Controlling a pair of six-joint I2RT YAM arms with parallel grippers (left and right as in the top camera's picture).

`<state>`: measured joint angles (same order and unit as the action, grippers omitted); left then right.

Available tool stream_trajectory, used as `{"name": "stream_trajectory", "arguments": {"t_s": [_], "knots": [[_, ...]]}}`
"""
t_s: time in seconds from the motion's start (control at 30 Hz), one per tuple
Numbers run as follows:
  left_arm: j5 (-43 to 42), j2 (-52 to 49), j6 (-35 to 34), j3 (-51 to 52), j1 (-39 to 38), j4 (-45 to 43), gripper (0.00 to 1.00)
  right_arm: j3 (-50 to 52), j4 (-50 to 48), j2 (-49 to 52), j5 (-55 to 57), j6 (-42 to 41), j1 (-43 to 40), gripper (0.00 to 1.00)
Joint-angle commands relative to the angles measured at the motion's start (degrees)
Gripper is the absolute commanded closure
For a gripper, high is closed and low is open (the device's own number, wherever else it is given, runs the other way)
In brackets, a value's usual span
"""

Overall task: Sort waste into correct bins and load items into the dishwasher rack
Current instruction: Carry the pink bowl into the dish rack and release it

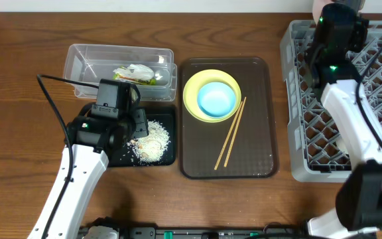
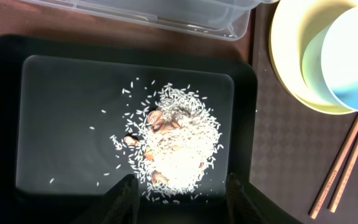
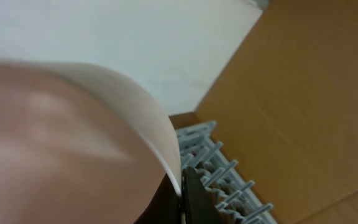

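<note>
The rack's far corner (image 1: 300, 48) next to the serving tray is empty. I keep lowering the white-pink bowl there with my right gripper until it sits in the rack's tines (image 1: 304, 66).
My left gripper (image 1: 136, 126) (image 2: 180, 184) is open and empty, just above the pile of rice scraps (image 1: 152, 141) (image 2: 176, 146) in the black tray (image 1: 166, 158) (image 2: 5, 112). The wrapper with white paper (image 1: 135, 73) lies in the clear tub (image 1: 85, 56) (image 2: 185, 15). The light blue bowl (image 1: 217, 99) (image 2: 356, 56) sits on the yellow plate (image 1: 192, 99) (image 2: 288, 50), with the chopsticks (image 1: 230, 133) (image 2: 340, 171) beside them. My right gripper (image 1: 323, 14) (image 3: 183, 180) is shut on the rim of the white-pink bowl (image 1: 318, 6) (image 3: 73, 137), above the dishwasher rack's (image 1: 377, 86) (image 3: 219, 168) far edge.
The plate, bowl and chopsticks rest on a brown serving tray (image 1: 257, 159) (image 2: 272, 137) between the black tray and the rack. A white object (image 1: 341, 143) shows in the rack, partly hidden by my right arm. Brown cardboard (image 3: 303, 93) stands to the right of the rack.
</note>
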<state>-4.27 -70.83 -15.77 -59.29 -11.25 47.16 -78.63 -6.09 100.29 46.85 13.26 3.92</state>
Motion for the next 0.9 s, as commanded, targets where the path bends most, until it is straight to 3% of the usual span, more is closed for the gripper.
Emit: {"name": "stream_trajectory", "arguments": {"t_s": [0.0, 0.4, 0.77, 0.87], "knots": [[0.7, 0.1, 0.7, -0.6, 0.2, 0.2, 0.52, -0.2, -2.3, 4.9, 4.8, 5.7, -1.4, 0.99], [0.7, 0.1, 0.7, -0.6, 0.2, 0.1, 0.51, -0.2, -0.9, 14.2, 7.4, 5.3, -0.7, 0.99], [0.7, 0.1, 0.7, -0.6, 0.2, 0.1, 0.51, -0.1, 9.4, 14.2, 7.4, -0.4, 3.1, 0.99], [0.7, 0.1, 0.7, -0.6, 0.2, 0.2, 0.5, -0.1, 14.6, 13.2, 7.2, -5.4, 4.5, 0.99]]}}
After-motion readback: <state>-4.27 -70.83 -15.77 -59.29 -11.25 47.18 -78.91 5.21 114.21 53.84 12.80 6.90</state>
